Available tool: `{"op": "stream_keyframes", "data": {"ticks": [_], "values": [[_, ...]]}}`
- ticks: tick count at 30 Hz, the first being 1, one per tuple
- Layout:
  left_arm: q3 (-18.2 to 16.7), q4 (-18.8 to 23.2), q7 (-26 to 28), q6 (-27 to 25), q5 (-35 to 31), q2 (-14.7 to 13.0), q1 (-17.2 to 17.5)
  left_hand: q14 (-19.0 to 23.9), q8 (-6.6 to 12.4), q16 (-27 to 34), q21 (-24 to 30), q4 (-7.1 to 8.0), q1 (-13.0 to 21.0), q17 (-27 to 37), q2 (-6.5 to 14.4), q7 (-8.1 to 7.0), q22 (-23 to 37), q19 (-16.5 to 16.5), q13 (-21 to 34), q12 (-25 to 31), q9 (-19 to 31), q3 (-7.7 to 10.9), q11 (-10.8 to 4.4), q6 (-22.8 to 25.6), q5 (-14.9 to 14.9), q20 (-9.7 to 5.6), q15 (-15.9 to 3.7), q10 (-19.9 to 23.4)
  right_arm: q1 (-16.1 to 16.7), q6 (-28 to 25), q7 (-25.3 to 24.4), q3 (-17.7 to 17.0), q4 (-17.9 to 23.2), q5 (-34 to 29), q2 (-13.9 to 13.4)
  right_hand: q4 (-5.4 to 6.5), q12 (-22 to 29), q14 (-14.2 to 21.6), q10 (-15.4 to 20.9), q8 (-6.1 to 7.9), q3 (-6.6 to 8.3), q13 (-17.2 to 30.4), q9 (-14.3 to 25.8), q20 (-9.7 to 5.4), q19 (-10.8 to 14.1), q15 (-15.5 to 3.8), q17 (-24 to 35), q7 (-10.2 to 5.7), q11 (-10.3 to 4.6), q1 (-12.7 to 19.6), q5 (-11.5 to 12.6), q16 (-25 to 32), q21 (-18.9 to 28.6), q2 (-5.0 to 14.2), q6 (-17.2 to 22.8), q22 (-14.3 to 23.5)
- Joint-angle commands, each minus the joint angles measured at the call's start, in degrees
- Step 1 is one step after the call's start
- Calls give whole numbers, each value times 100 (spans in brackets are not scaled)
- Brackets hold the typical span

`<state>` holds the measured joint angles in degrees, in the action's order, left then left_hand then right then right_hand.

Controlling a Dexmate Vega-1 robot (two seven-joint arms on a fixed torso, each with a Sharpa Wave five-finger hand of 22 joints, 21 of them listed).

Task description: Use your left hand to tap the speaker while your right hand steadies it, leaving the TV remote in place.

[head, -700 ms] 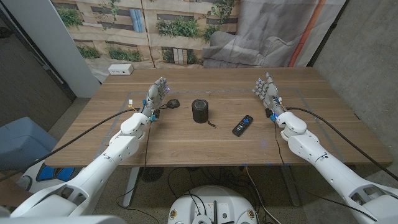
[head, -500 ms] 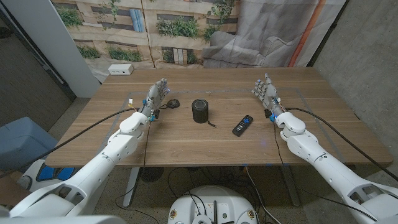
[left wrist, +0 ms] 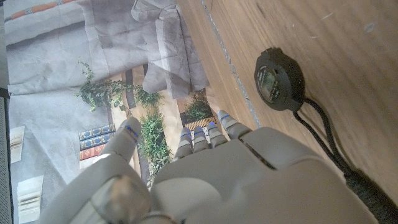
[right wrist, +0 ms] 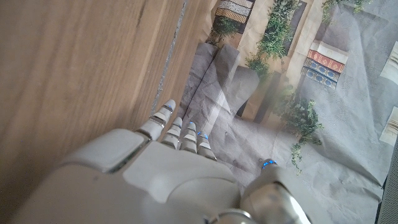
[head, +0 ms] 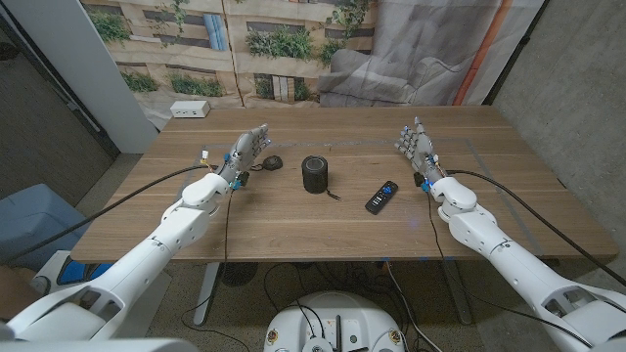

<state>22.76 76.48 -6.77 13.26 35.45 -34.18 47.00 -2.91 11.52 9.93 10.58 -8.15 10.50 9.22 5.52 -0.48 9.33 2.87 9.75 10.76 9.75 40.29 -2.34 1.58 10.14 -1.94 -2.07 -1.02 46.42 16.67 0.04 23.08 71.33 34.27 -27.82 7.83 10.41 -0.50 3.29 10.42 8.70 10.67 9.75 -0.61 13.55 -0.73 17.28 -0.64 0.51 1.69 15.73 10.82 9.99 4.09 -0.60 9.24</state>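
My gripper will lift the speaker, and the thin cable (head: 334, 196) will come along freely, because the cable ends beside the speaker's base (head: 317, 190).
A small dark cylindrical speaker (head: 315, 174) stands upright near the middle of the wooden table (head: 293, 225). A black TV remote (head: 382, 196) lies at an angle to its right. My left hand (head: 246, 150) hovers left of the speaker, fingers spread and holding nothing; its palm side also shows in the left wrist view as the left hand (left wrist: 205, 174). My right hand (head: 415, 147) stands to the right of the remote, fingers apart and empty, and shows from behind as the right hand (right wrist: 161, 174). Neither hand touches the speaker.
A small black round puck (head: 273, 161) with a cord lies between my left hand and the speaker, seen close as the puck (left wrist: 278, 79). A white power strip (head: 190, 110) sits at the far left corner. A thin cable (head: 334, 196) trails from the speaker.
My left hand has tilted and shifted slightly right toward the speaker. The right hand has barely moved. Speaker and remote are where they were.
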Motion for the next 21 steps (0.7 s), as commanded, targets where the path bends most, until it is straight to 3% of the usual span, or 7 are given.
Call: {"op": "stream_keyframes", "data": {"ticks": [1, 9, 21], "values": [[111, 125, -719, -97, 23, -358, -74, -87, 9, -12, -14, -114, 105, 27, -25, -46, 18, -12, 23, -22, 19, 2, -85, -41, -2, -215, -97, -16, -84, 114, -45, 73, -140, -145, 70, 9, 40, -16, 20, 17, 38, 18, 30, -8, 3, -18, -12, 2, -26, -15, 47, 31, 37, 106, -62, 29], [244, 210, -1238, -282, -65, -668, -217, -183, -19, -23, -27, -246, 241, 29, -126, -139, 17, -65, 26, -46, 21, -19, -155, -160, 0, -212, -149, -101, -32, 123, -196, 93, -70, -248, 66, 11, 47, -23, 27, 18, 42, 17, 29, -9, 0, -28, -28, -1, -31, -12, 51, 34, 41, 117, -62, 28], [466, 238, -1775, -359, -323, -902, -486, -217, -44, -6, -27, -285, 445, 31, -215, -244, 15, -90, 29, -62, 25, -11, -213, -337, 17, -146, -239, -237, 116, 84, -397, 74, 102, -301, 39, 12, 49, -14, 23, 17, 47, 16, 29, 1, -6, -8, -49, 2, -18, -9, 57, 45, 44, 127, -66, 28]]}}
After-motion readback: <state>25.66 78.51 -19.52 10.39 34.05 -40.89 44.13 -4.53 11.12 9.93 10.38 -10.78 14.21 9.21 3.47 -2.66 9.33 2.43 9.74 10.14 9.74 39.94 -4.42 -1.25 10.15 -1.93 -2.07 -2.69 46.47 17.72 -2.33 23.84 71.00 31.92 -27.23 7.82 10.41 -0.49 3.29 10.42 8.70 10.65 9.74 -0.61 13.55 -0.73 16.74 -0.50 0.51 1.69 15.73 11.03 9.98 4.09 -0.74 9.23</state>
